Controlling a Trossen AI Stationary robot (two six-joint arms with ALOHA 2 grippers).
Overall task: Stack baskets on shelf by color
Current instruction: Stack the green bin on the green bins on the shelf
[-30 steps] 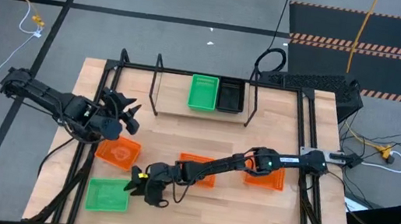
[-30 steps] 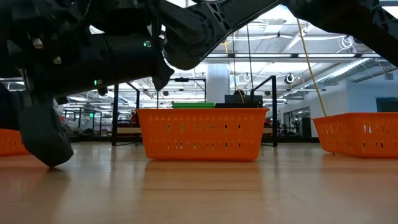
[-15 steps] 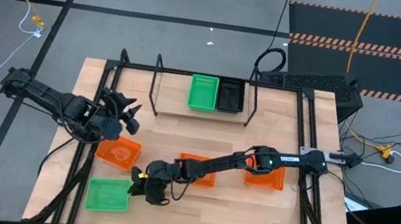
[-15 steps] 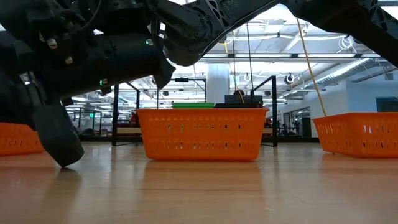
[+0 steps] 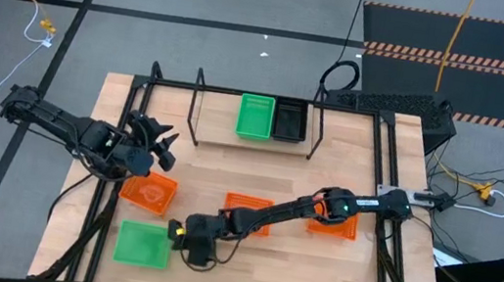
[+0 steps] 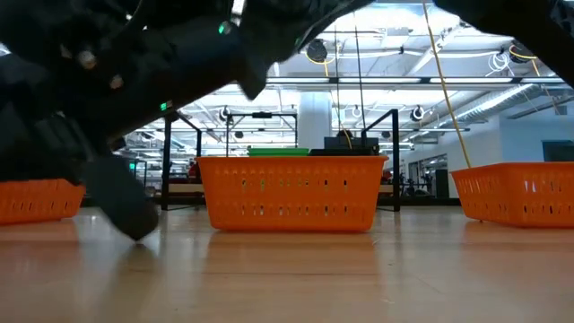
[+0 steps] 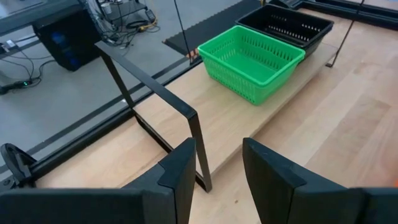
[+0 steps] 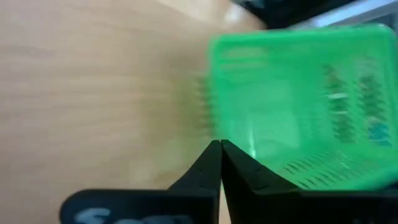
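Observation:
I should open the shut fingers of my right gripper, because they are empty at the near green basket's side, and grip that basket's rim before I lift the basket.
A green basket lies flat on the table at the near left. My right gripper is low at its right wall, shut, with nothing between its fingers. Three orange baskets sit across the middle of the table. On the shelf at the far edge stand a green basket and a black basket, side by side. My left gripper hovers open above the table's left part, pointing at the shelf. My right gripper's shut fingertips stand at the near-left green basket's right wall, pointing steeply down, with the arm reaching in from the table's right. Whether they touch the wall I cannot tell. The basket rests flat on the table.
Two thin black hoop uprights frame the shelf, and one stands just ahead of my left gripper. The shelf's left part is bare wood. In the low view my right arm fills the upper left.
My right gripper has shut its fingers, which were spread wide a second ago, and has shifted a little toward the table's right edge, staying low beside the green basket.

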